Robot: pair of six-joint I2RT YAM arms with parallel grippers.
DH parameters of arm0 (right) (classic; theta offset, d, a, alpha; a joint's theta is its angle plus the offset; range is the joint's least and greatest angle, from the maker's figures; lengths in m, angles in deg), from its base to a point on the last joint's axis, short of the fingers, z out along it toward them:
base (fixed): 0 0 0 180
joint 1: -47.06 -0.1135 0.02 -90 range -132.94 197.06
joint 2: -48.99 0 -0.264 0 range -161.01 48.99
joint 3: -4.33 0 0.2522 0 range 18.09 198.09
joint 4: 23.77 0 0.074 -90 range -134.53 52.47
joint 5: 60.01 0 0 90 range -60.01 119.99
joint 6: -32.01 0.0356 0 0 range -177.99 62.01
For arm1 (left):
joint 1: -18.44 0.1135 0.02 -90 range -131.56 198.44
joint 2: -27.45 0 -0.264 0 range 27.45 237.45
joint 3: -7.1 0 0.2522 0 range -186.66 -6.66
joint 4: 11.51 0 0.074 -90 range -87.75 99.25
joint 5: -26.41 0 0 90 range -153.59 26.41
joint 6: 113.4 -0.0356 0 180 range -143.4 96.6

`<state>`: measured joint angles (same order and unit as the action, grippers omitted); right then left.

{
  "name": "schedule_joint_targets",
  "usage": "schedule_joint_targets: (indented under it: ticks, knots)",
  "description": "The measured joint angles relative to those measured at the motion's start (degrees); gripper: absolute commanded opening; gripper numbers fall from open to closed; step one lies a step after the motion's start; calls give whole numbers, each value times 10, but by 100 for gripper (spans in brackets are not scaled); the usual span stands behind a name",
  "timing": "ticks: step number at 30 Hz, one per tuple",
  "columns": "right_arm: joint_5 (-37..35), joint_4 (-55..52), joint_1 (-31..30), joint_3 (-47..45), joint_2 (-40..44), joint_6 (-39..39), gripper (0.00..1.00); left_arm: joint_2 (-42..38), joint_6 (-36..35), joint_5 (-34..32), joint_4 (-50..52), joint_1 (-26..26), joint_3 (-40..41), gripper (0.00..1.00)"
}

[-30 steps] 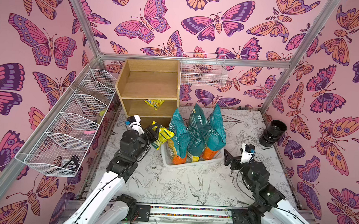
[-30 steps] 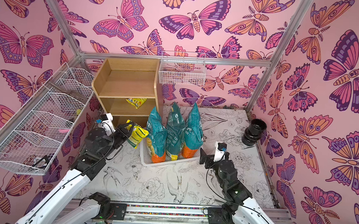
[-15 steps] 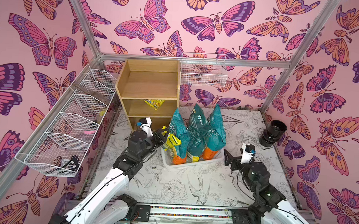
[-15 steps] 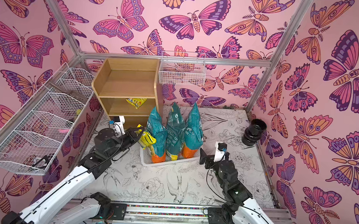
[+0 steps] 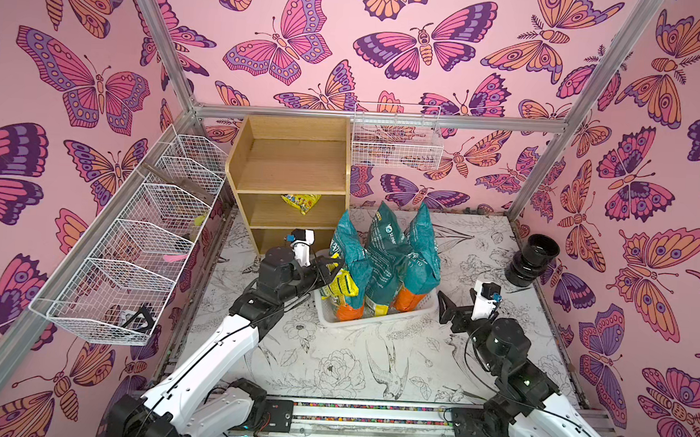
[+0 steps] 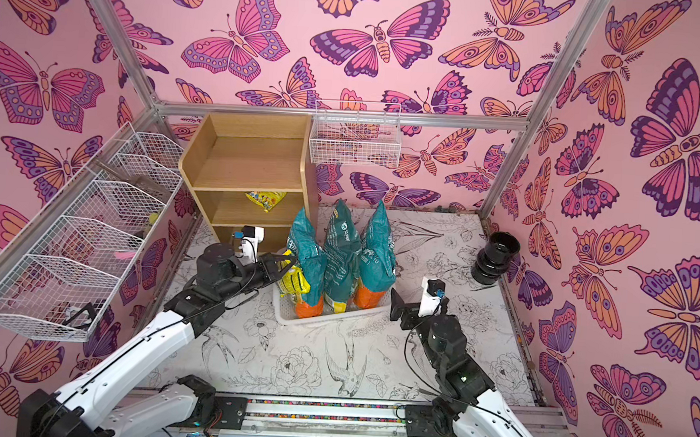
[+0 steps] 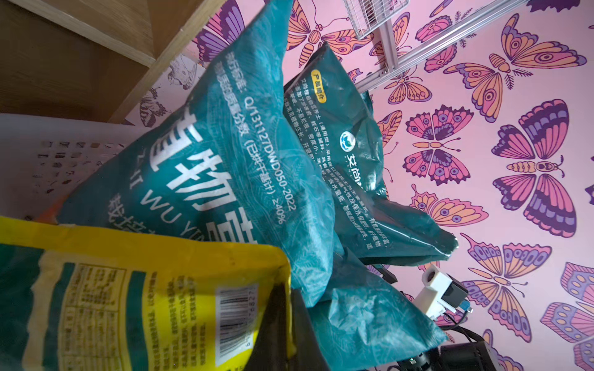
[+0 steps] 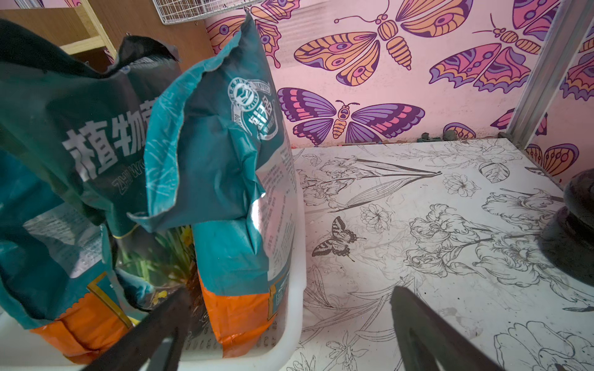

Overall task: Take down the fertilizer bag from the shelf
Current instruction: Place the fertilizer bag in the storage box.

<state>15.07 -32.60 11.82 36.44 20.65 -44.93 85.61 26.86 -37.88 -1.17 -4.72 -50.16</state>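
The yellow fertilizer bag rests against the nearest teal bag, so I should pull my left gripper back and lower the yellow bag into the basket's near corner.
My left gripper is shut on the edge of a yellow fertilizer bag with a green label. It holds the bag over the left end of the white perforated basket, against the nearest teal bag. In the left wrist view the jaws pinch the yellow bag at its rim, at the left gripper. The light-wood shelf stands behind, apart from the gripper. My right gripper is open and holds nothing, just right of the basket.
Another yellow packet lies on the shelf's middle tier. Three tall teal-and-orange bags stand in the basket. A black pot sits by the right wall. White wire baskets line the left wall, and a single wire basket hangs on the back wall.
The left arm has carried the yellow bag rightward, from in front of the shelf to the basket's left end. The right arm has stayed still.
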Motion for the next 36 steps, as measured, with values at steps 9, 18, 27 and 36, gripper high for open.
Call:
schedule_joint_targets:
  ticks: [9, 18, 27, 36]
  knots:
    - [1, -2, 0, 0, 1, 1, 99, -144, 91, 12, -27, -9, 106, 0]
    - [4, -17, 0, 0, 27, 4, 99, -93, 117, -5, -41, -11, 118, 0]
    - [4, -19, 0, 0, 26, 4, 99, 22, 113, -9, -83, -23, 97, 0]
    - [5, -20, 0, 0, 21, 4, 99, 4, 130, -64, -91, -123, 110, 0]
